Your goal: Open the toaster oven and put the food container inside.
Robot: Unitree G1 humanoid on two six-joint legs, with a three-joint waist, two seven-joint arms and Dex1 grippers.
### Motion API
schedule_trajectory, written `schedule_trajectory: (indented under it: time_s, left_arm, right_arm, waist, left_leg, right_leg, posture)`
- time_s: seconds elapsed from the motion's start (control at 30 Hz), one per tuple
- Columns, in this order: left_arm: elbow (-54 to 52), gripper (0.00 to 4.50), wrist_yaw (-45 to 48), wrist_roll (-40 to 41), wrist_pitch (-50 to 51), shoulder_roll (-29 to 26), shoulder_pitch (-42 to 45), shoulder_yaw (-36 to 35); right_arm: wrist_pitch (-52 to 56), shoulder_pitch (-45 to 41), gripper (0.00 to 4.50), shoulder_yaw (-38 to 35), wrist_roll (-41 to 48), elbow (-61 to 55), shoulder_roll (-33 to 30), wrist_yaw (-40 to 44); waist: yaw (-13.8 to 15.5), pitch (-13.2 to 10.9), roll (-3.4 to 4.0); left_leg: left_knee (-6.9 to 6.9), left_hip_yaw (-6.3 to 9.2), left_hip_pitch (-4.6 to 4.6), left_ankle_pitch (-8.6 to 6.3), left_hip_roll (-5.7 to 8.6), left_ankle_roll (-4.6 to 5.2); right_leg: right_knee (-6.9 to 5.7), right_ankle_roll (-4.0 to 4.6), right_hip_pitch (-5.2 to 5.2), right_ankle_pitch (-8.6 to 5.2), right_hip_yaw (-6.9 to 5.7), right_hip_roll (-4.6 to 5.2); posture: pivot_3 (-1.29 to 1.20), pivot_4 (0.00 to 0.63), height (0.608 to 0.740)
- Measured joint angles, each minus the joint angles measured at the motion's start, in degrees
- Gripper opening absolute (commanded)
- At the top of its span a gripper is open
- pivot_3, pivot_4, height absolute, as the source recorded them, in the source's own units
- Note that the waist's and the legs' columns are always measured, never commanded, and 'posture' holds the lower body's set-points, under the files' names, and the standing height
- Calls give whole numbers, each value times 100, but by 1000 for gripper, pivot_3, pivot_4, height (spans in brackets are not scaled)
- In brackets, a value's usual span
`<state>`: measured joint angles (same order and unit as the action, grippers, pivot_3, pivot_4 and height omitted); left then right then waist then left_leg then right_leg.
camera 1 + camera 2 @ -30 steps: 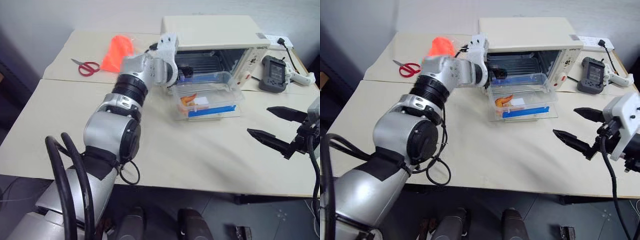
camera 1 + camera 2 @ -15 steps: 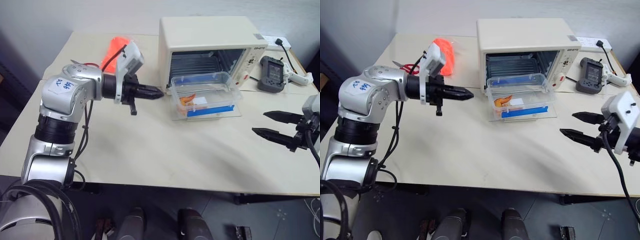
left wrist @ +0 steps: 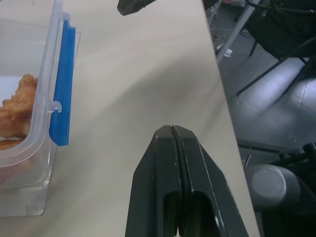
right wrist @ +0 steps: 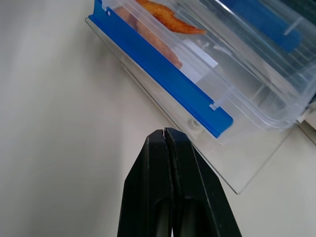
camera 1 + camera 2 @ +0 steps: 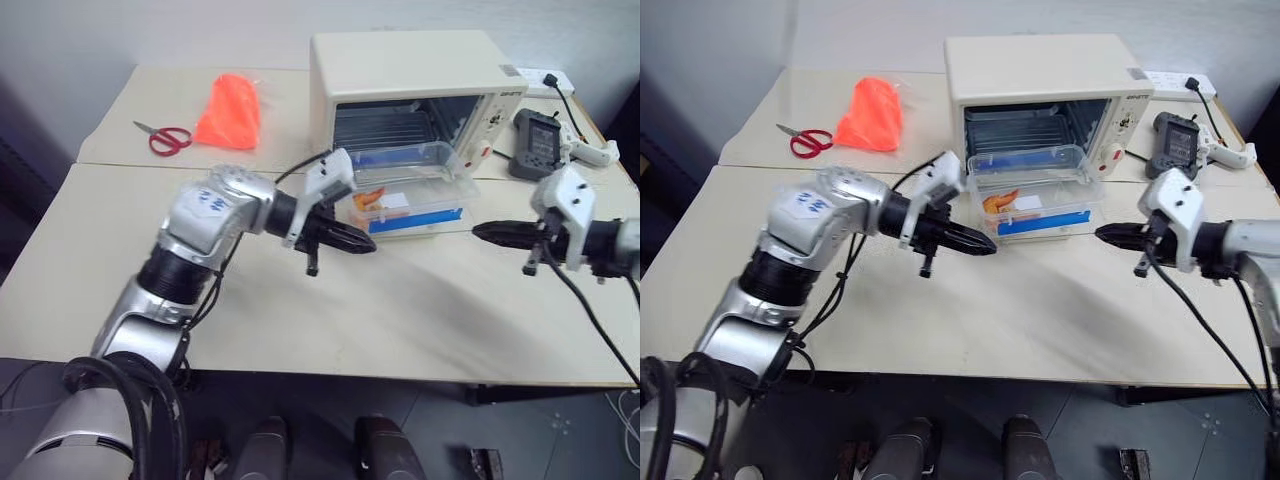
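Note:
My two shut grippers should push the food container's near blue strip inward (image 5: 420, 220), because the food container sticks out (image 5: 415, 188) of the toaster oven over its open door.
The cream toaster oven (image 5: 410, 70) stands at the back of the table. Its glass door (image 4: 249, 170) is dropped flat. On that door, in front of the opening, rests the clear food container (image 5: 410, 190) with blue clip strips and orange-brown food inside. My left gripper (image 5: 368, 246) is shut and empty. It points right, just off the container's near left corner. My right gripper (image 5: 478, 232) is also shut and empty, pointing left just off the near right corner. The left wrist view has the container (image 3: 29, 123) beside the shut fingers (image 3: 187, 163). The right wrist view shows the shut fingers (image 4: 170, 158) near the blue strip (image 4: 163, 74).
An orange bag (image 5: 230, 110) and red-handled scissors (image 5: 160, 137) lie at the back left. A dark handheld device (image 5: 535, 145) and a white power strip (image 5: 545, 78) sit right of the oven. Bare tabletop (image 5: 400, 320) runs to the front edge.
My left arm pulled back from the oven mouth, shut its fingers and dropped to the container's near left. My right gripper shut and moved in toward the container's right.

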<state>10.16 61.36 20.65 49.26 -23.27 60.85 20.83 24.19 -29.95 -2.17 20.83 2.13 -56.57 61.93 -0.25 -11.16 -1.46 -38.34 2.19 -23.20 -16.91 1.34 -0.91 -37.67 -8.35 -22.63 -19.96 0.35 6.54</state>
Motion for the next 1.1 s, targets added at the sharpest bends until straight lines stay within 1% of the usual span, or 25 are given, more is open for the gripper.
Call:
schedule_trajectory:
  time_s: [0.13, 0.27, 0.37, 0.47, 0.53, 0.63, 0.7, 0.8, 0.87, 0.97, 1.03, 1.1]
  left_arm:
    - [473, 0, -312, -298, -145, 319, 201, 22]
    - [768, 0, -548, -434, -317, 572, 250, -64]
    - [1352, 0, -1014, -652, -582, 846, 383, -205]
    - [2564, 0, -1906, -1001, -1160, 1167, 860, -495]
    - [3292, 0, -2410, -1174, -1660, 1256, 1167, -746]
    - [4105, 0, -2924, -1288, -2246, 1312, 1505, -1137]
    - [4403, 0, -3066, -1317, -2525, 1326, 1629, -1311]
    - [4400, 0, -2780, -1301, -2519, 1294, 1640, -1455]
    - [3966, 0, -2422, -1255, -2303, 1195, 1477, -1465]
    - [3206, 0, -2056, -1194, -1936, 1011, 1146, -1460]
    - [2789, 0, -1896, -1189, -1720, 964, 946, -1392]
    - [2547, 0, -1828, -1200, -1605, 974, 825, -1306]
  right_arm:
    - [-218, -589, 40, 522, -462, 497, 432, -38]
    - [-526, -994, 40, 807, -888, 1025, 782, -105]
    - [-795, -1363, 40, 931, -1175, 1568, 1138, -262]
    - [-1203, -1956, 40, 999, -1547, 2406, 1564, -679]
    - [-1542, -2259, 40, 1014, -1763, 2870, 1758, -963]
    - [-1842, -2513, 40, 1006, -1948, 3361, 1935, -1275]
    - [-1926, -2537, 40, 996, -1967, 3461, 1997, -1292]
    - [-1934, -2379, 40, 942, -1944, 3247, 1985, -1157]
    - [-1881, -2144, 40, 874, -1903, 2964, 1952, -1071]
    - [-1778, -2037, 40, 840, -1870, 2825, 1905, -1018]
    - [-1825, -2097, 40, 836, -1938, 2951, 1908, -1099]
    - [-1931, -2354, 40, 836, -2069, 3404, 2012, -1351]
  waist:
    - [0, 0, 0]
    - [3, 0, 0]
    - [0, 0, 0]
    - [-19, 0, 0]
    - [-30, 0, 0]
    - [-46, 0, 0]
    - [-50, 0, 0]
    - [-57, 0, 0]
    - [-80, 0, 0]
    - [-138, 0, 0]
    - [-173, 0, 1]
    - [-191, 0, 0]
  left_leg:
    - [4, 1, -4, 0, 3, -1]
    - [6, 3, -4, 1, 5, -3]
    - [3, 2, -6, 3, 17, -5]
    - [1, 0, -5, 5, 20, -9]
    - [11, 1, -6, 6, 20, -11]
    - [15, -5, -10, 6, 23, -12]
    - [18, -6, -18, 6, 26, -12]
    - [17, -11, -42, 6, 35, -12]
    - [15, -11, -49, 6, 36, -12]
    - [16, -11, -50, 6, 33, -12]
    - [9, -19, -46, 9, 27, -16]
    - [9, -24, -40, 19, 23, -21]
  right_leg:
    - [-1, 0, -6, 0, -3, 0]
    - [2, 0, -7, 0, -5, 1]
    - [-2, 0, -9, 0, -7, 1]
    - [-4, 0, -14, 0, -7, 3]
    - [-7, 0, -20, 0, -10, 3]
    - [-7, 0, -39, 0, -23, 11]
    - [-15, 0, -56, 0, -29, 14]
    - [-23, 1, -86, 1, -39, 23]
    - [-25, 1, -91, 1, -39, 24]
    - [-32, 1, -89, 1, -39, 22]
    - [-36, 1, -87, 1, -37, 19]
    - [-44, 4, -87, 3, -33, 17]
  posture:
    - [0, 150, 740]
    - [0, 150, 740]
    - [0, 150, 740]
    - [0, 150, 740]
    - [0, 150, 740]
    - [0, 150, 740]
    - [0, 150, 740]
    - [0, 150, 740]
    - [0, 150, 740]
    - [0, 150, 740]
    - [0, 150, 740]
    - [0, 150, 740]
